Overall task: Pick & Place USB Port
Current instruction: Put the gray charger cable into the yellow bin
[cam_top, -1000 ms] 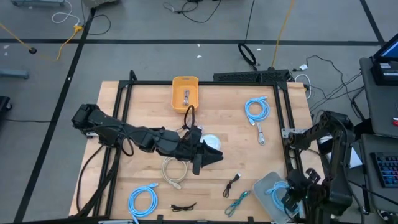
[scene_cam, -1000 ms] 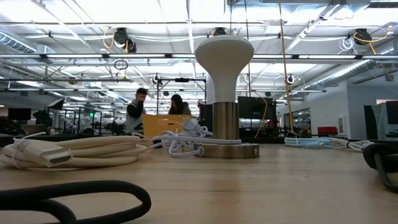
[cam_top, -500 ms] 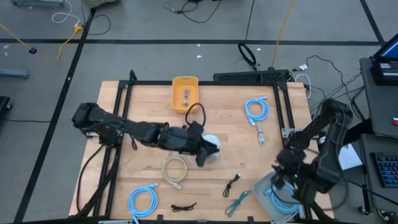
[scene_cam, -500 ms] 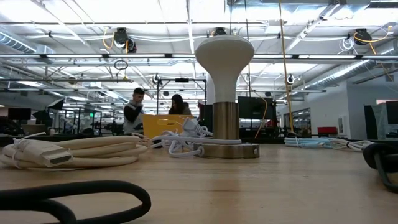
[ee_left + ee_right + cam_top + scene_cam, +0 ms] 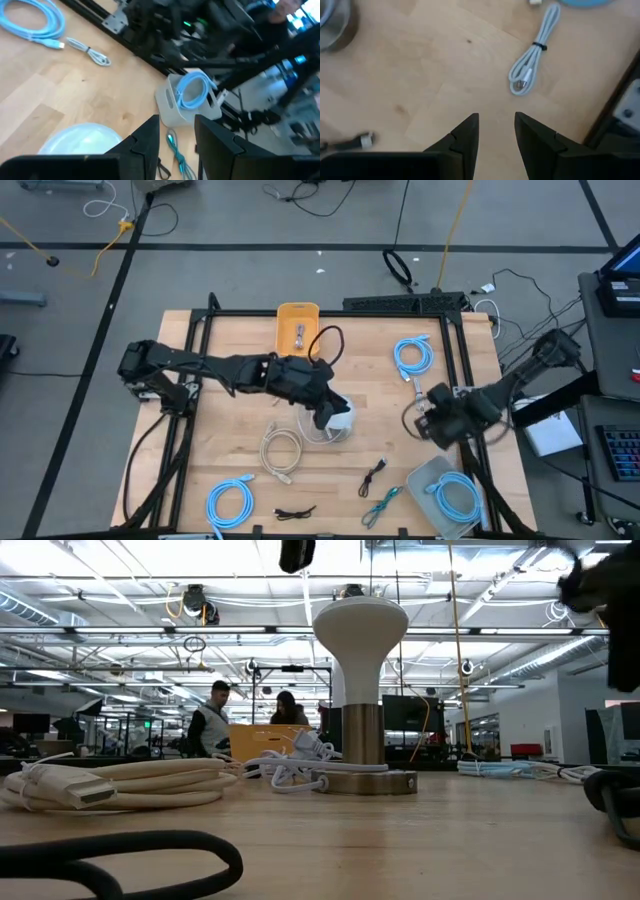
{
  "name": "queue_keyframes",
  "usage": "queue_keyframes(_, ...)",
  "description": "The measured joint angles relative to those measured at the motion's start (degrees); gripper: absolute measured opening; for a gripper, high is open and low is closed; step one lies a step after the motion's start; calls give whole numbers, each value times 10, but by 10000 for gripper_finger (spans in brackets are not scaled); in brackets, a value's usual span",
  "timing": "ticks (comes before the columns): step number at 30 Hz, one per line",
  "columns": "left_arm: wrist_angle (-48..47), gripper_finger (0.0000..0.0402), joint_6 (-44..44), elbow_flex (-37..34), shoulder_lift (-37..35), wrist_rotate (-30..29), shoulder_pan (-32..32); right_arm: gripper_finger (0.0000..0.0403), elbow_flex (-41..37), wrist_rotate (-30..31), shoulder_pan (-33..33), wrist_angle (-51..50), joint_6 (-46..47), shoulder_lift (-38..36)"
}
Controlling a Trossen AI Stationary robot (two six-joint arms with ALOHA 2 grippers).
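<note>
The white bundled cable (image 5: 532, 59) is lying free and its narrow width lines up with my fingers. My right gripper should go on to the black tie (image 5: 539, 46) before it closes.
Coiled cables lie about the wooden table (image 5: 230, 380): a light-blue one (image 5: 413, 355) at the far right, a short white bundled one (image 5: 418, 395) (image 5: 530, 65) beside it, a cream one (image 5: 283, 450), small black ones (image 5: 375, 473). Which of them is the USB port, I cannot tell. My right gripper (image 5: 425, 418) (image 5: 496, 132) hovers open above bare wood near the white bundled cable. My left gripper (image 5: 325, 415) (image 5: 177, 140) hangs open over the white mushroom lamp (image 5: 340, 418) (image 5: 362, 690) at the table's middle.
A yellow bin (image 5: 298, 330) with a small silvery thing stands at the far edge. A grey tray (image 5: 450, 495) (image 5: 190, 97) at the near right corner holds a blue cable. Another blue coil (image 5: 230, 502) and a teal cable (image 5: 382, 505) lie near the front. A black frame (image 5: 330, 313) rims the table.
My right gripper has left the grey tray at the near right corner and swung toward the table's far edge and left, ending over the wood by the white bundled cable. My left gripper has swung toward the far edge, above the lamp. No cable has moved.
</note>
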Motion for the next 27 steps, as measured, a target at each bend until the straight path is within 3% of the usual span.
queue_keyframes(5, -2, 124, 48, 0, -6, 70, 13, 128, -64, -43, -112, 113, -76, -38)
queue_keyframes(10, -11, 124, 83, 0, -22, 91, 18, 128, -96, -80, -186, 187, -144, -28)
queue_keyframes(27, -85, 124, 146, 1, -65, 89, 20, 125, -98, -91, -316, 152, -224, 13)
